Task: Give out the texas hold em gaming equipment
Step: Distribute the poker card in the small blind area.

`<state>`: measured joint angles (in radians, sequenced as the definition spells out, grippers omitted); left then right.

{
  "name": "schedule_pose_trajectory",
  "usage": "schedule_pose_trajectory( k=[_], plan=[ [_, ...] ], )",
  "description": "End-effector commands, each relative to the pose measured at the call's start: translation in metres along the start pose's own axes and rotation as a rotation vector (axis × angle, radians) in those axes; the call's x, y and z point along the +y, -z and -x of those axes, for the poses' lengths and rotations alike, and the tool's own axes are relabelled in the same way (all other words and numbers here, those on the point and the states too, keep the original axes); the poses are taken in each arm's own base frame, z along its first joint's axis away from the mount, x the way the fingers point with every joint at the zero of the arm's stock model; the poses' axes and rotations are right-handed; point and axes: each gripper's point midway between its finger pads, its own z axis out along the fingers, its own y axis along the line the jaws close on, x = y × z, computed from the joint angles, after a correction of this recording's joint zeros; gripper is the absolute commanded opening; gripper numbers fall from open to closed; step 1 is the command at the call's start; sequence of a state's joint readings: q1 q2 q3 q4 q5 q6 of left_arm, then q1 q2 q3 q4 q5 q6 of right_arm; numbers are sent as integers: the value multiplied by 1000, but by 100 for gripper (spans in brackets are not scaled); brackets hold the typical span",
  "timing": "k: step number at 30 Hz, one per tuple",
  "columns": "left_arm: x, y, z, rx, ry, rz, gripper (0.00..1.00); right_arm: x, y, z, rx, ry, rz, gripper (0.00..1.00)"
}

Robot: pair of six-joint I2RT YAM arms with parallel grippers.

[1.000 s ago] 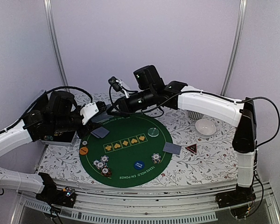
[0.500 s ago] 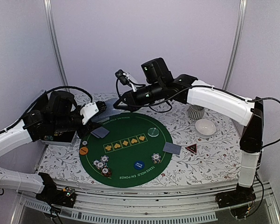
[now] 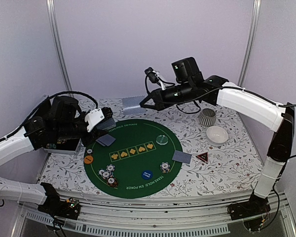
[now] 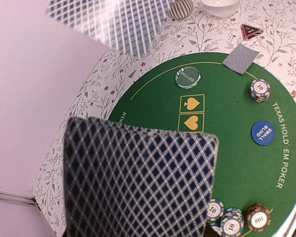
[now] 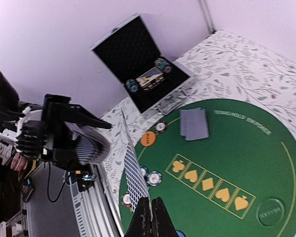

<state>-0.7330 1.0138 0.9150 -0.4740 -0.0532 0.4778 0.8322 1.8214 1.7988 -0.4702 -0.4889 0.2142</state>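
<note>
My right gripper goes on carrying its card to a lone face-down card [image 3: 181,157] beside the triangle marker with open space above until both overlap before it lets go.
My left gripper [image 3: 107,120] is shut on a deck of grey-blue-backed cards [image 4: 138,182], held over the left edge of the green poker mat [image 3: 138,190]; the deck hides its fingers in the left wrist view. My right gripper [image 3: 142,104] is shut on a single card [image 3: 130,105], held edge-up in the air behind the mat; the same card [image 5: 134,175] rises from the pinched fingertips [image 5: 158,219]. On the mat lie three face-down cards [image 3: 106,139] [image 3: 181,156], a clear disc [image 3: 162,139], an orange button [image 3: 89,159], a blue button [image 3: 146,174] and chip stacks [image 3: 108,176] [image 3: 165,167].
A red-black triangle marker [image 3: 202,157] lies just off the mat's right side. A white bowl [image 3: 217,134] and a ribbed grey cup [image 3: 207,117] stand at the back right. An open black case [image 5: 140,59] holding chips sits at the left, beside my left arm.
My right gripper has pulled one card away from the deck and carried it up and to the right. My left arm and the deck have stayed put.
</note>
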Motion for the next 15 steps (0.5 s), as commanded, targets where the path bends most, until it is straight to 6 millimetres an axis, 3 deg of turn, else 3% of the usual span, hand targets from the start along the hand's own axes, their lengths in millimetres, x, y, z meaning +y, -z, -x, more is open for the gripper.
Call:
schedule_pose_trajectory(
  k=[1, 2, 5, 9, 15],
  plan=[
    [0, 5, 9, -44, -4, 8, 36, -74, 58, -29, -30, -227, -204, 1],
    [0, 5, 9, -44, -5, 6, 37, -84, 68, -37, -37, -281, -232, 1],
    [0, 5, 9, -48, -4, 8, 36, -124, 82, -104, 22, -460, -321, 1],
    [-1, 3, 10, -50, -7, 1, 36, -150, 90, -165, 6, -618, -383, 1],
    [-2, 2, 10, -50, -9, -3, 36, -173, 81, -205, -25, -748, -423, 1]
  ],
)
